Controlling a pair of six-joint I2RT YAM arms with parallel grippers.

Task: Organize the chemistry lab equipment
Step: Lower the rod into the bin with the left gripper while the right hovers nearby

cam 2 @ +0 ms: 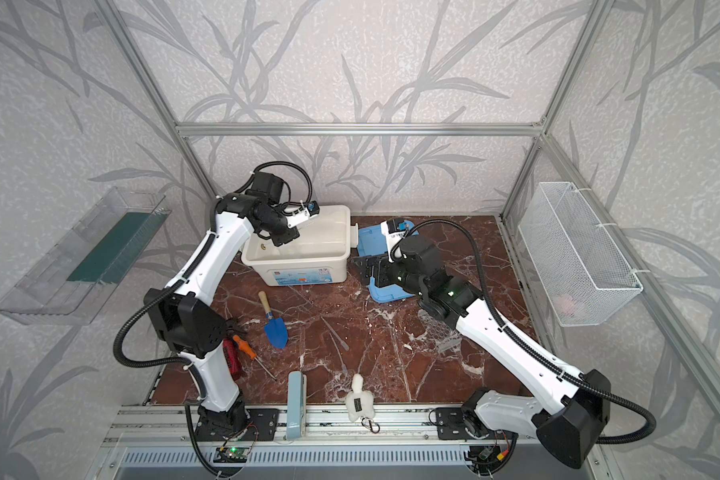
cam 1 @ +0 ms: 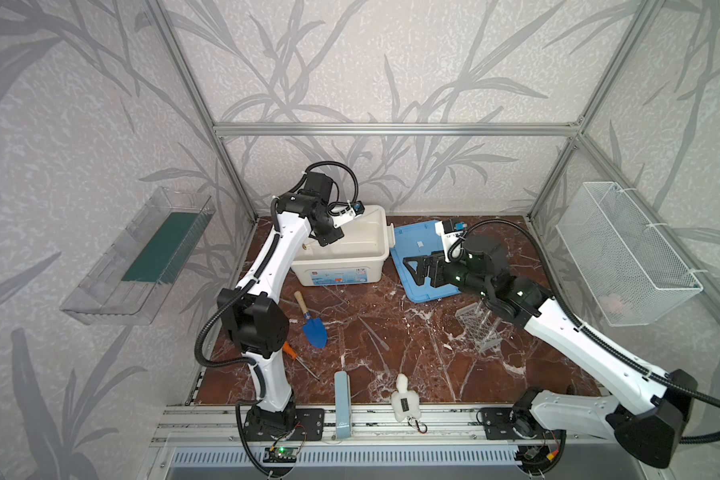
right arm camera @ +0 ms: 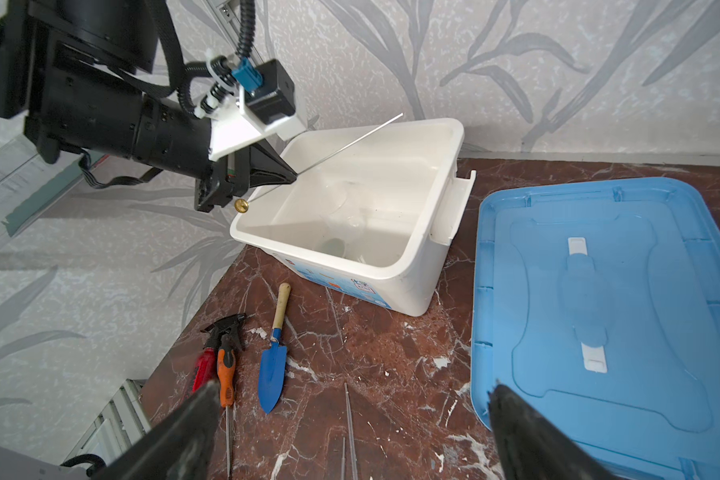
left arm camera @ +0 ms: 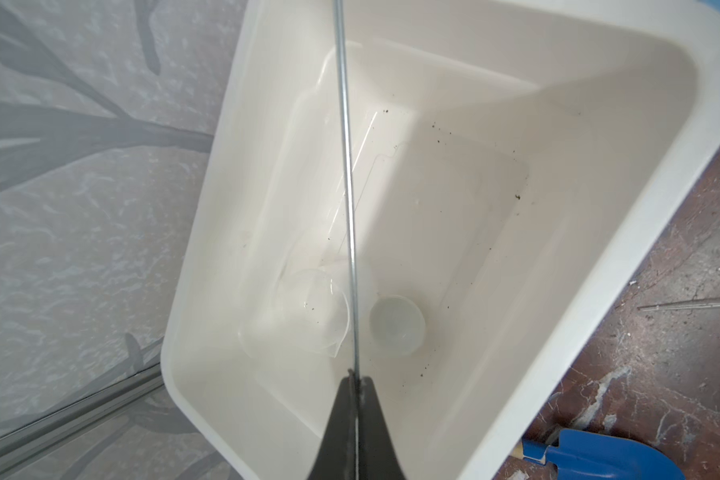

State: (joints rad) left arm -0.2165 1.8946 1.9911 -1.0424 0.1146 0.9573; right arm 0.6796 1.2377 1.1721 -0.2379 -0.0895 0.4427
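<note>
My left gripper is holding the thin rod pointed over the empty part of the white bin's bottom [left arm camera: 436, 204], so I keep lowering it until below the bin's rim [cam 1: 352, 261], then let go.
My left gripper [cam 1: 327, 241] [right arm camera: 294, 176] hangs over the open white bin [cam 1: 337, 274] [left arm camera: 628, 232], shut on a thin rod [left arm camera: 346, 166] [right arm camera: 350, 139] that slants above the bin with a brass tip on its low end. On the bin floor lie a clear beaker [left arm camera: 312, 309] and a small white round dish [left arm camera: 396, 324]. My right gripper [cam 1: 410, 270] [right arm camera: 354, 386] is open and empty, above the near-left edge of the blue lid [cam 1: 412, 245]. A clear perforated tube rack [cam 1: 476, 326] [cam 2: 439, 332] and thin clear rods [cam 1: 373, 332] [right arm camera: 350, 424] lie on the marble table.
A blue trowel [cam 1: 313, 328], an orange-handled screwdriver [cam 1: 292, 351] and a red spray bottle [right arm camera: 204, 361] lie at the left front. A pale blue case [cam 1: 341, 399] and a white hanging scale with a hook [cam 1: 406, 401] sit at the front edge. A wire basket [cam 1: 624, 253] hangs on the right wall, a clear shelf [cam 1: 142, 257] on the left.
</note>
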